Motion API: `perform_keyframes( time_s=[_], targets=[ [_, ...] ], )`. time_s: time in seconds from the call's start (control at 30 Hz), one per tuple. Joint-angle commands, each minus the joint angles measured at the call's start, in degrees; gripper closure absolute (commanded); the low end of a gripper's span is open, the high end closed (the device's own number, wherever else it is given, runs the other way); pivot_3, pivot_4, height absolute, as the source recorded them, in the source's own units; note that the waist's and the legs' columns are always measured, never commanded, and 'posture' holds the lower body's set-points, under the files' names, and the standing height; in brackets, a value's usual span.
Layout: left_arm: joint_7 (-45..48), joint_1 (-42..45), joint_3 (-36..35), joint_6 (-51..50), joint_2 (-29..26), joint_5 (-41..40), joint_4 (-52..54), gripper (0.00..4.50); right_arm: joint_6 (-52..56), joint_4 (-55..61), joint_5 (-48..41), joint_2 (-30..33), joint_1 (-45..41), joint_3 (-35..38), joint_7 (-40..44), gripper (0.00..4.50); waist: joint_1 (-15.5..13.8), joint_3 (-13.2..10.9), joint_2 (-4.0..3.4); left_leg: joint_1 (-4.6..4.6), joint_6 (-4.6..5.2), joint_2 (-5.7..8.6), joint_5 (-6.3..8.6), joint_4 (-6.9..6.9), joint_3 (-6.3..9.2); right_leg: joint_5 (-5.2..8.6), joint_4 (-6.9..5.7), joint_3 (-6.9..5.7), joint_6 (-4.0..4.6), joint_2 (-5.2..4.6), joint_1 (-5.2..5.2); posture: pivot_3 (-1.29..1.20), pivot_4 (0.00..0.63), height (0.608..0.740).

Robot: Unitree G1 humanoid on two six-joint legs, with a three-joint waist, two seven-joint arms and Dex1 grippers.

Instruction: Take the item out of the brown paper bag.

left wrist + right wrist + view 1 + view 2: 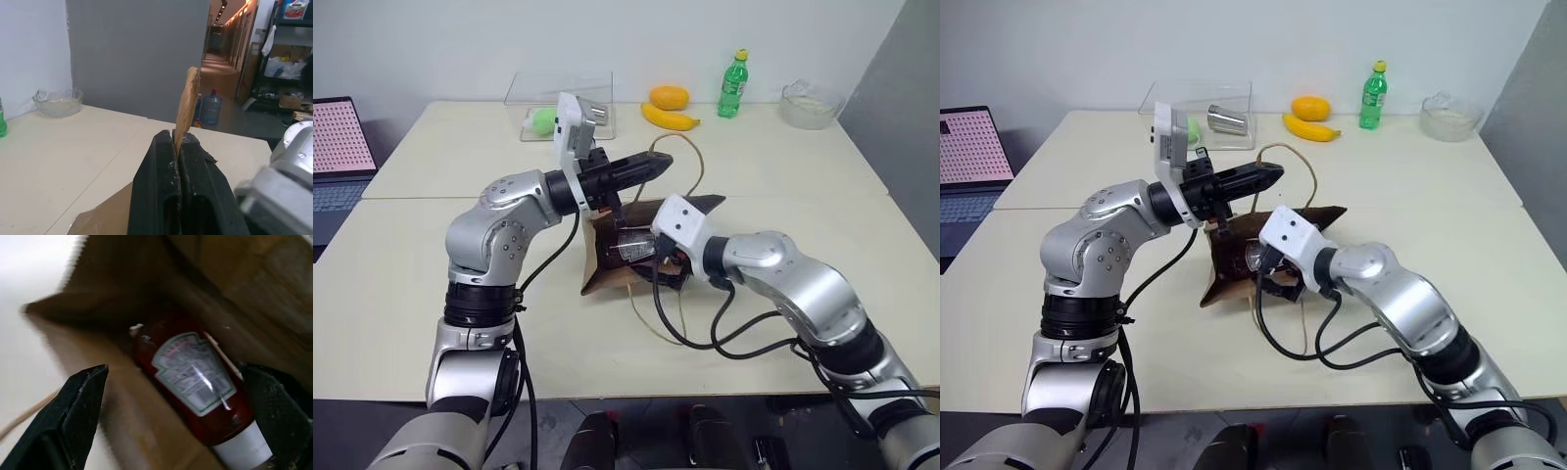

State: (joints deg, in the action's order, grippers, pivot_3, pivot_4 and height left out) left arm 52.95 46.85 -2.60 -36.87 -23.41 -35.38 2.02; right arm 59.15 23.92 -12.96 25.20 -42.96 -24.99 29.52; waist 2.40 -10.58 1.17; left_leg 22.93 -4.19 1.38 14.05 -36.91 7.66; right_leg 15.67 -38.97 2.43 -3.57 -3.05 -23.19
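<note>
The bag's sides (129, 404) are spread wide around the red bottle (193, 377). The bottle will come free right away when I lift, and the bag will stay behind.
The brown paper bag (606, 270) stands upright in the middle of the table, its mouth open upward. My left gripper (661, 164) hovers above it, shut on one tan loop handle (188, 100), which it holds up. My right gripper (176, 374) is open at the bag's mouth, one black finger on each side of the opening. Between those fingers, inside the bag (122, 318), lies the item (194, 379), a glossy red bottle with a white label and a white cap. The fingers are not touching it.
At the table's far edge stand a clear box (563, 98) with a green ball, an orange fruit (669, 97), a banana (670, 118), a green bottle (733, 85) and a glass bowl (811, 104). A laptop (337, 147) sits at the far left.
</note>
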Motion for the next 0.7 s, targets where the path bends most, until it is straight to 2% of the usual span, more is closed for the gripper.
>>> perform_keyframes(
  time_s=[0.03, 0.33, 0.7],
  targets=[
    [-0.13, 0.69, -0.84, 1.73, 0.34, -0.92, 1.96, 4.5, -5.5, -3.91, 6.02, 0.62, -2.98, -4.79, -0.45, 0.02, 0.17, 0.0, 0.0, 0.0, 0.0, 0.0, 0.0, 0.0, 0.0, 0.0, 0.0, 0.0, 0.0, 0.0, 0.0, 0.0, 0.15, 0.74],
    [-0.24, 1.45, -1.3, 3.02, 0.68, -0.42, 0.7, 4.5, -19.01, -13.19, 20.65, 4.0, -5.97, -16.32, 4.67, 0.02, 0.37, 0.0, 0.0, 0.0, -0.01, 0.01, 0.0, 0.0, -0.01, 0.0, 0.0, 0.0, 0.0, 0.0, -0.01, 0.0, 0.15, 0.74],
    [-0.5, 1.55, -1.54, 4.91, -0.04, 0.36, -0.39, 4.5, -25.14, -18.44, 31.25, 1.88, -6.3, -19.16, 9.12, 0.02, 0.53, 0.0, 0.0, -0.01, -0.02, 0.0, -0.01, -0.01, -0.01, 0.0, -0.01, 0.0, 0.0, 0.0, -0.01, 0.0, 0.15, 0.74]
  ],
)
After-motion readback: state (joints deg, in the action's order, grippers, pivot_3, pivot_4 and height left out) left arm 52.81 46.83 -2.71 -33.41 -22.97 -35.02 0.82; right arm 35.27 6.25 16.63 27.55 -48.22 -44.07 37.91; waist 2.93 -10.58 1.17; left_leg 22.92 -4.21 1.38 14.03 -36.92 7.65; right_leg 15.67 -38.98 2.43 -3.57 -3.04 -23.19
